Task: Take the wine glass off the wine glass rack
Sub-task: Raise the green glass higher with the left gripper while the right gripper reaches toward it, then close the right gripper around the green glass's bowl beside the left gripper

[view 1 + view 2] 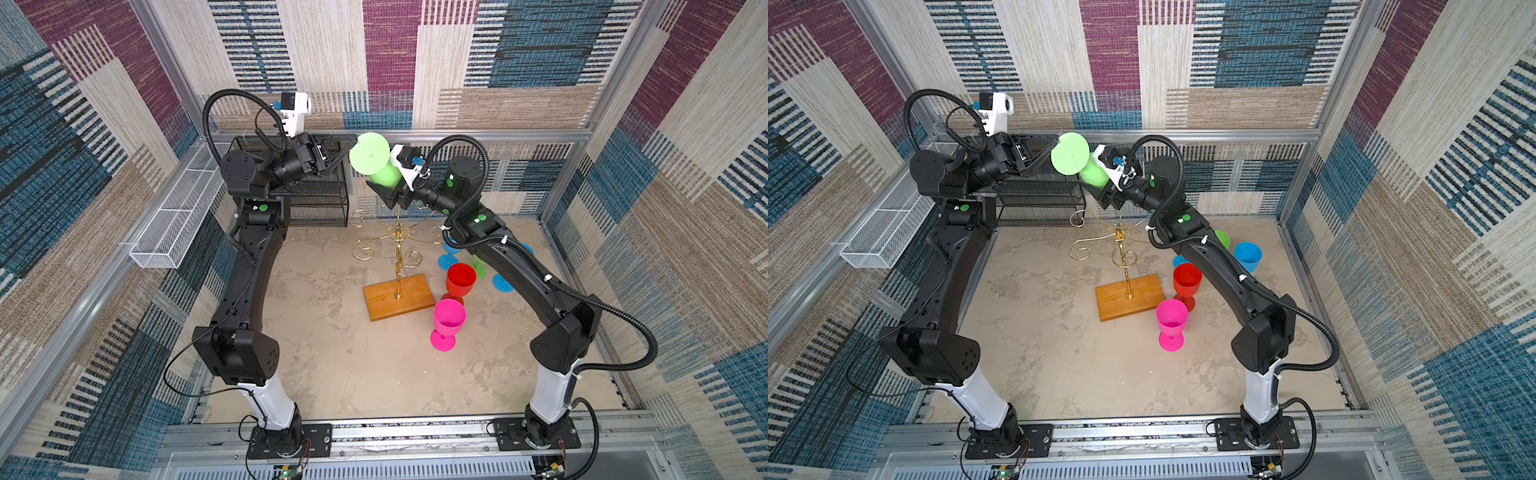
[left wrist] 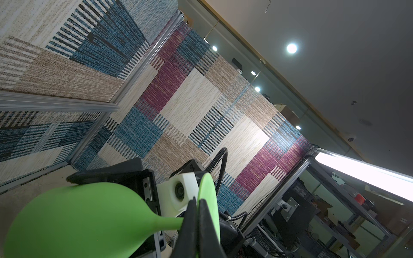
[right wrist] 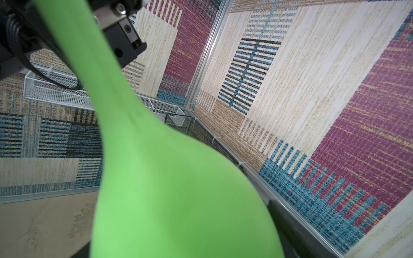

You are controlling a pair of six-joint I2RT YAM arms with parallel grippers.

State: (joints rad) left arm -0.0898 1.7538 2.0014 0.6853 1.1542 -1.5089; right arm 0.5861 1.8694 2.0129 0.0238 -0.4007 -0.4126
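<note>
The robot's left gripper is pinching the green glass's foot (image 1: 369, 153) crooked at its rim, so next the right gripper takes hold of the bowl (image 1: 387, 176) and turns the foot toward the left gripper.
A green wine glass (image 1: 369, 153) (image 1: 1070, 153) hangs on its side in the air above the back of the table, clear of the wine glass rack (image 1: 398, 297) (image 1: 1129, 297). The rack's gold scroll arms carry nothing. My left gripper (image 1: 353, 140) (image 2: 197, 205) is shut on the glass's round foot (image 2: 207, 189). My right gripper (image 1: 385, 183) (image 3: 183, 234) straddles the green bowl (image 3: 167, 178) with its jaws wide. One finger (image 3: 286, 223) lies beside the bowl and the other finger is hidden behind it.
A red glass (image 1: 460, 279) and a pink glass (image 1: 449, 318) stand right of the rack's wooden base. A blue glass (image 1: 1248, 254) and another green one (image 1: 1222, 237) stand beyond my right arm. A black mesh shelf (image 1: 320, 199) and a white wire basket (image 1: 174, 224) sit at the back left.
</note>
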